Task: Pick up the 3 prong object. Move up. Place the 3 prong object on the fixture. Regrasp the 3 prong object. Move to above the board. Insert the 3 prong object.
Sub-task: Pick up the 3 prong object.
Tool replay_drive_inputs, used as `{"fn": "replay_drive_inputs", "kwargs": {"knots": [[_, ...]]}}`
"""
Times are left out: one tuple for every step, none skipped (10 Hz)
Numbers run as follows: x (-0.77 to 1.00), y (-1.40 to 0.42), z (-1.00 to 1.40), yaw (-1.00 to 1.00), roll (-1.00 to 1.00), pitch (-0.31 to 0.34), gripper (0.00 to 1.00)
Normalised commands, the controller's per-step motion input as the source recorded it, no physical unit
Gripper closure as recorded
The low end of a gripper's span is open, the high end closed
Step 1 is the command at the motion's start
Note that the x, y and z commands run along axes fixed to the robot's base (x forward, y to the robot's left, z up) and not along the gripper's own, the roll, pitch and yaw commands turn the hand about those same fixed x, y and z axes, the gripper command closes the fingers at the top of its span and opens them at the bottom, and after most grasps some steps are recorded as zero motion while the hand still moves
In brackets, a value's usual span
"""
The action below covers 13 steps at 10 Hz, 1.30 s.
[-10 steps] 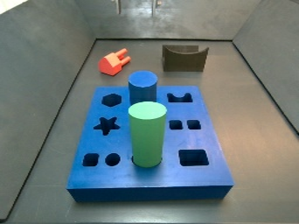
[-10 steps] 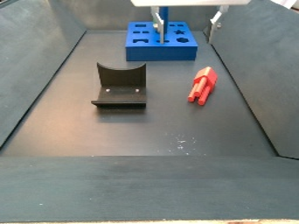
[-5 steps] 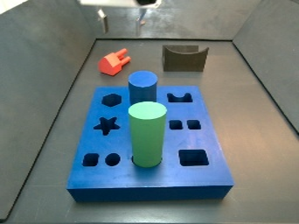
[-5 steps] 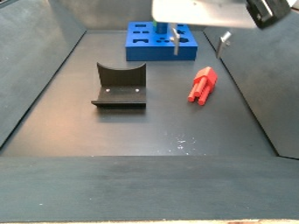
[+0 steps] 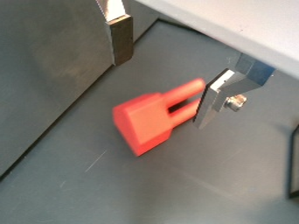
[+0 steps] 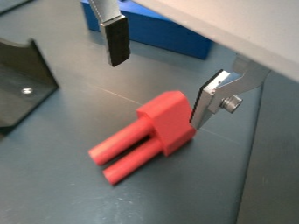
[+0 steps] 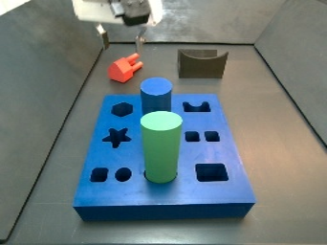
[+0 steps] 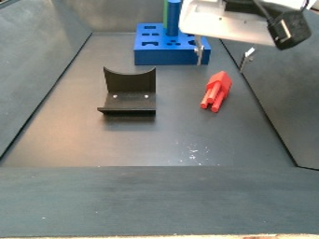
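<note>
The fixture's top sinks into a U notch (image 7: 202, 55). The 3 prong object (image 7: 122, 69) should stay propped there with its peak up when I put it down.
The 3 prong object (image 5: 155, 120) is a small red-orange block lying flat on the dark floor, clear of the board, in both wrist views (image 6: 149, 136) and both side views (image 7: 125, 67) (image 8: 217, 90). My gripper (image 5: 167, 74) hangs open just above it, jaws wide apart, nothing held. One fingertip (image 6: 212, 98) is close beside the block's body; the other finger (image 6: 114, 45) stands well off. The fixture (image 7: 201, 63), dark with a U notch, stands empty beside it. The blue board (image 7: 192, 153) lies nearer the front in that side view.
A blue cylinder (image 7: 156, 94) and a taller green cylinder (image 7: 161, 145) stand upright in the board. Grey walls enclose the floor; one wall (image 5: 52, 61) runs close behind a finger. The fixture (image 6: 17, 79) and board (image 6: 163, 39) also show past the fingers.
The gripper has come down from the top of the side views and across to the 3 prong object. The block, fixture and cylinders have not moved.
</note>
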Motion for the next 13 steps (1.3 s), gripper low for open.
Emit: {"fn": "replay_drive_inputs", "kwargs": {"knots": [[-0.11,-0.04,-0.55,-0.28,0.04,-0.089,0.0],[-0.11,0.0,-0.63,-0.24,0.06,-0.047,0.0],[-0.16,0.0,-0.63,-0.24,0.06,-0.043,0.0],[-0.19,0.0,-0.62,-0.23,0.04,-0.044,0.0],[-0.14,-0.01,-0.6,-0.23,0.0,-0.053,0.0],[-0.14,-0.01,-0.6,-0.23,0.0,-0.07,0.0],[-0.05,0.0,-0.59,-0.19,0.0,-0.079,0.0],[0.0,0.0,-0.62,-0.17,0.0,-0.074,0.0],[0.0,0.0,-0.64,-0.17,0.0,-0.069,0.0],[-0.01,0.0,-0.26,-0.15,0.0,-0.051,0.0],[0.0,0.0,0.0,0.0,0.0,0.0,1.0],[0.0,0.0,0.0,0.0,0.0,0.0,1.0],[0.0,0.0,0.0,0.0,0.0,0.0,1.0]]}}
